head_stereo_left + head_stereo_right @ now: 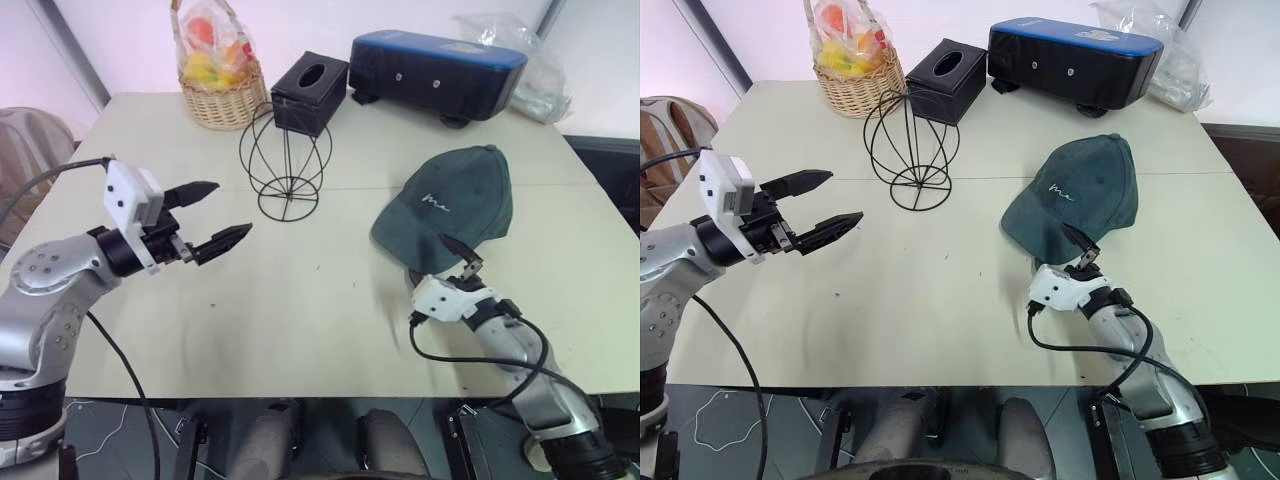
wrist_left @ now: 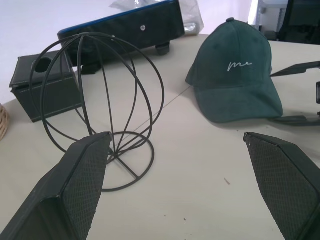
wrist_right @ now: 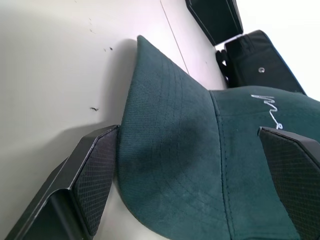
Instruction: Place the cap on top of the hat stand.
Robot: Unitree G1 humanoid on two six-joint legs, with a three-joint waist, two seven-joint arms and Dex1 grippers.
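Note:
I expect the cap (image 1: 450, 200) will keep its open dome when I lift it by the edge of its brim, because the cap's top stands rounded behind a curved brim (image 1: 402, 235).
The dark teal cap (image 1: 455, 200) lies on the table at the right, its brim toward me and white script on the front. My right gripper (image 1: 450, 262) is at the brim's near edge. In the right wrist view its fingers (image 3: 92, 175) stand open with the brim (image 3: 170, 150) between them, one by the brim's edge at the table and one over the top. The black wire hat stand (image 1: 286, 165) stands upright left of the cap, with nothing on it. Left of the stand, my left gripper (image 1: 230, 208) hovers open and empty, pointing at the stand (image 2: 100, 100) and cap (image 2: 232, 80).
Behind the stand sit a black tissue box (image 1: 310, 92) and a wicker basket (image 1: 222, 75) of fruit. A dark case with a blue top (image 1: 435, 72) and a plastic bag (image 1: 530, 70) are at the back right. The table's front edge (image 1: 300, 392) runs just under my arms.

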